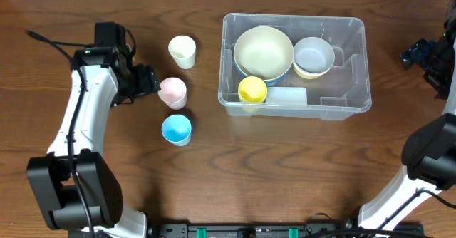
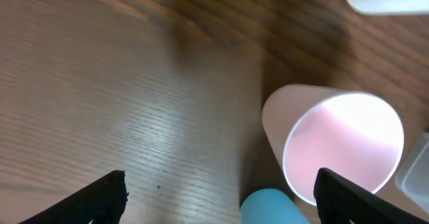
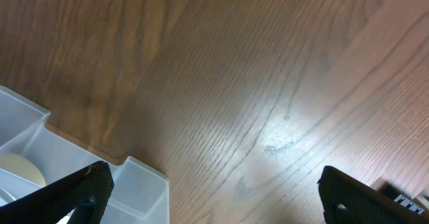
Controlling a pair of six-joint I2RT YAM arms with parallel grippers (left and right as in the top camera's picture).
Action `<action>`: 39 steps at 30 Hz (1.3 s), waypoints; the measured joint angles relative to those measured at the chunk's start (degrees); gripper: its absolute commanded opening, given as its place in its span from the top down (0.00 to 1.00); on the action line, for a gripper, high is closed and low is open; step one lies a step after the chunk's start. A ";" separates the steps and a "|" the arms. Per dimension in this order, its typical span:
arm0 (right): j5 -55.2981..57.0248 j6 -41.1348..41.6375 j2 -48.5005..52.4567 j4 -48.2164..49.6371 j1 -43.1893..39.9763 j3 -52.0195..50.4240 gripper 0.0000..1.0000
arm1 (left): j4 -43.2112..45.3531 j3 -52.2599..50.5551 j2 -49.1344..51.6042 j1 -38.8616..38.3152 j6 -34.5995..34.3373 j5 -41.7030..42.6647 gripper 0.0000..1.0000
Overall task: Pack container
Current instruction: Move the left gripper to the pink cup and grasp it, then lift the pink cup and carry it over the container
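The pink cup's near side [image 2: 281, 127] is still ahead of the open fingers of my left gripper, so the gripper should keep moving toward the cup's rim [image 2: 286, 153] and close once one finger is inside.
The clear plastic container [image 1: 360, 88] stands at the middle right of the table; a corner of it shows in the right wrist view [image 3: 137, 184]. It holds a large cream bowl [image 1: 263, 50], a smaller bowl [image 1: 313, 55], a yellow cup [image 1: 252, 90] and a white label [image 1: 287, 96]. Three cups stand left of it: cream [image 1: 182, 51], pink [image 1: 172, 92] [image 2: 335, 147] and blue [image 1: 176, 129] [image 2: 271, 207]. My left gripper [image 1: 146, 81] [image 2: 221, 197] is open and empty, just left of the pink cup. My right gripper [image 1: 420, 53] [image 3: 214, 197] is open and empty over bare table right of the container.
The brown wooden table [image 1: 285, 174] carries nothing else. The left arm's cable [image 1: 50, 42] trails at the far left. The arm bases stand at the front edge, left [image 1: 71, 195] and right [image 1: 427, 159].
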 measured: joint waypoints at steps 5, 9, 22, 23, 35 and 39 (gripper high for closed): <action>0.00 0.00 0.00 0.00 0.00 0.00 0.01 | 0.37 -0.59 0.04 -0.13 1.62 1.33 0.11; 0.00 0.00 0.00 0.00 0.00 0.00 0.01 | 1.68 -0.61 0.22 -0.85 2.27 1.40 0.12; 0.00 0.00 0.00 0.00 0.00 0.00 0.01 | 3.56 -0.66 9.73 -5.57 2.21 2.21 0.37; 0.00 0.00 0.00 0.00 0.00 0.00 0.01 | 3.69 -0.70 10.05 -5.57 2.03 2.27 0.48; 0.00 0.00 0.00 0.00 0.00 0.00 0.01 | 1.77 0.79 10.16 -5.57 2.27 2.40 0.94; 0.00 0.00 0.00 0.00 0.00 0.00 0.01 | -3.02 7.10 9.99 -5.60 2.25 2.40 0.94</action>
